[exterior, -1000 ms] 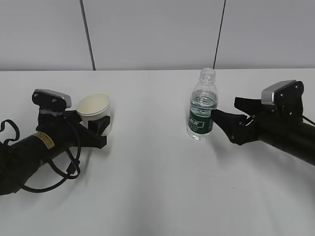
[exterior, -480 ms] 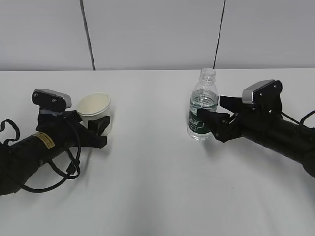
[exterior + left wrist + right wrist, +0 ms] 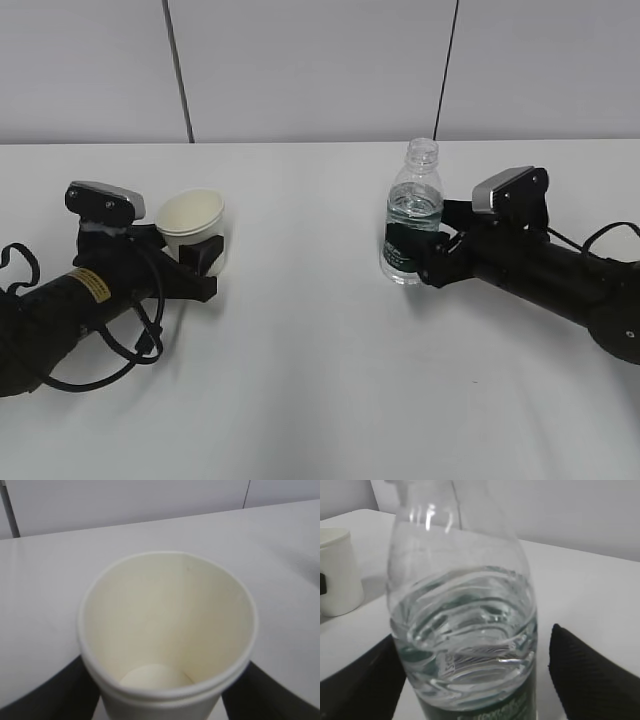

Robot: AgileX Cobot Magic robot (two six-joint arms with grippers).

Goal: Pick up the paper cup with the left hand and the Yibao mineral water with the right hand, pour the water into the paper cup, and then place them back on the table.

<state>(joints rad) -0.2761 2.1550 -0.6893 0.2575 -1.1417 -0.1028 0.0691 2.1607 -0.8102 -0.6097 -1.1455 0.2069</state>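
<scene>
The water line (image 3: 415, 187) is below the narrow neck, so I expect the Yibao mineral water (image 3: 411, 220) to come out in a thin stream when the robot tips it past level.
The paper cup (image 3: 190, 225) stands on the table (image 3: 320, 390) at the left, slightly tilted, and is empty inside in the left wrist view (image 3: 167, 630). My left gripper (image 3: 203, 265) is shut on its lower wall, one finger on each side (image 3: 161, 700). The Yibao mineral water (image 3: 411, 225) stands upright at centre right, uncapped and about half full. My right gripper (image 3: 422, 250) is open around the bottle's label band. In the right wrist view the bottle (image 3: 465, 630) sits between the fingers of the right gripper (image 3: 470, 675), with a gap on the right side.
The cup also shows at the far left of the right wrist view (image 3: 337, 575). A grey panelled wall (image 3: 320, 70) runs behind the table's back edge. Loose black cable (image 3: 90, 375) hangs by the left arm.
The right arm has moved left until its open fingers are on either side of the bottle. The left arm and the cup have not moved.
</scene>
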